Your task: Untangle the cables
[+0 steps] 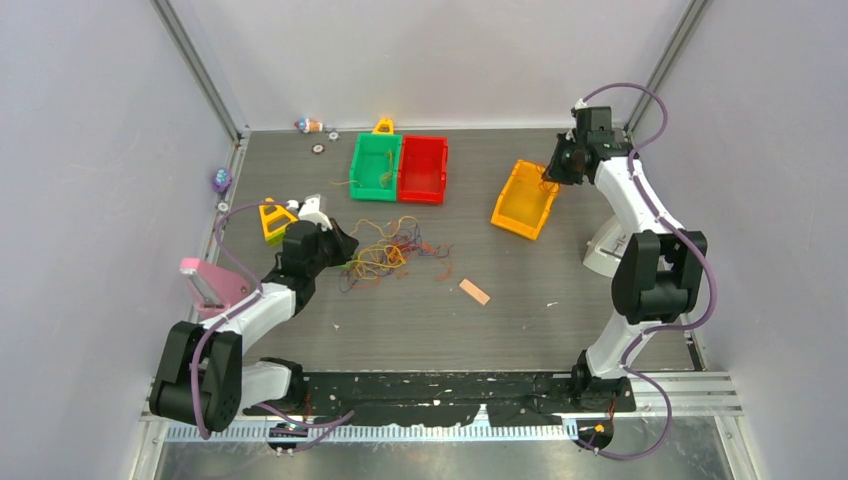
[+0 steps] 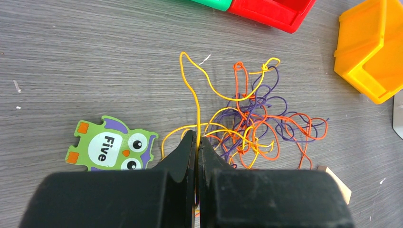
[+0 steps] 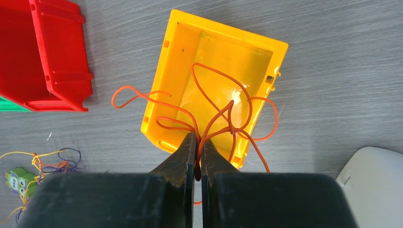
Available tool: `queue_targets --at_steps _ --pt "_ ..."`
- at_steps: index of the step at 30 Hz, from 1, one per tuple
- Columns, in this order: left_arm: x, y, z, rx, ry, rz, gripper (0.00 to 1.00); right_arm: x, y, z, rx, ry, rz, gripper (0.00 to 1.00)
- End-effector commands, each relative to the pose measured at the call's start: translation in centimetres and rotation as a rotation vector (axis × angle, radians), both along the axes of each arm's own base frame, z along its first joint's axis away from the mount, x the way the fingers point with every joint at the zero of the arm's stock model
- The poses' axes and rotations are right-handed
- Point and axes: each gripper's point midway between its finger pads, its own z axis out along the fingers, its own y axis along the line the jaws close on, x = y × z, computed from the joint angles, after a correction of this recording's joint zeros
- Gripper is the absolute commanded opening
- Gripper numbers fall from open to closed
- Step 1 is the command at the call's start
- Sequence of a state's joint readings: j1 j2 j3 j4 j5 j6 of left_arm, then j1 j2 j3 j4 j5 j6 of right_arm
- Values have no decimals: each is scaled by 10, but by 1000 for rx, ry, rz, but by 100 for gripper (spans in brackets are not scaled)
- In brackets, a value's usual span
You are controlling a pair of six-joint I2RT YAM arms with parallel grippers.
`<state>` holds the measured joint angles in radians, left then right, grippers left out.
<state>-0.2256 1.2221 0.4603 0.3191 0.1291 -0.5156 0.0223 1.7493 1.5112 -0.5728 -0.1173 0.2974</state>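
Note:
The orange cable's loops hang (image 3: 273,119) past the yellow bin's rim. I should therefore bring my right gripper back over the bin's middle (image 1: 525,200) before I open it.
A tangle of thin yellow, orange and purple cables (image 2: 256,123) lies on the grey table, also seen in the top view as the cables (image 1: 385,252). My left gripper (image 2: 196,140) is shut on a yellow cable (image 2: 197,102) that runs up out of its jaws from the tangle's left edge. My right gripper (image 3: 198,142) is shut on an orange cable (image 3: 223,102), whose loops hang over the open yellow bin (image 3: 180,52). In the top view the right gripper (image 1: 551,178) hovers at that yellow bin (image 1: 524,198).
A green bin (image 1: 375,166) and a red bin (image 1: 423,168) stand side by side at the back. An owl puzzle piece marked "Five" (image 2: 110,147) lies left of the tangle. A small wooden block (image 1: 474,291), a yellow triangle piece (image 1: 275,219) and a pink object (image 1: 212,283) also lie about.

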Motion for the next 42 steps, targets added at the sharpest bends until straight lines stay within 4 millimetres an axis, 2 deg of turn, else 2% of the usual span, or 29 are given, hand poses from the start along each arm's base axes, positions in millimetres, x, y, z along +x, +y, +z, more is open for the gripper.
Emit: queue_targets --at_steps 1,4,6,10,15,18,19,20,21,28,34,38,42 --pt "11 -2 21 -12 -77 -10 0 0 -9 20 -54 -4 18 6" --pt "11 -2 21 -13 -75 -9 0 0 -31 12 -154 37 -57 5" --pt "11 -2 22 -12 -77 -9 0 -1 -36 10 -184 47 -70 5" --pt "11 -2 22 -11 -79 -9 0 3 -29 7 -214 53 -55 5" --pt "11 -3 22 -14 -76 -11 0 3 -33 0 -357 90 -76 5" --pt "11 -3 22 -13 -75 -13 0 5 -26 -3 -445 107 -58 5" --pt "11 -3 21 -13 -73 -10 0 5 -31 -6 -495 121 -68 6" --pt "11 -3 21 -11 -72 -10 0 6 -25 -2 -520 118 -59 5" --pt "11 -2 22 -11 -73 -9 0 7 -29 -1 -565 121 -76 5" --pt "11 -2 22 -9 -73 -5 0 16 -1 -8 -750 155 2 5" --pt "12 -1 22 -7 -74 -4 0 23 26 -26 -689 165 93 6" --pt "12 -1 21 -7 -71 -5 0 24 29 -41 -657 177 105 6" --pt "11 -2 20 -9 -67 -9 0 25 32 -59 -503 180 110 6"
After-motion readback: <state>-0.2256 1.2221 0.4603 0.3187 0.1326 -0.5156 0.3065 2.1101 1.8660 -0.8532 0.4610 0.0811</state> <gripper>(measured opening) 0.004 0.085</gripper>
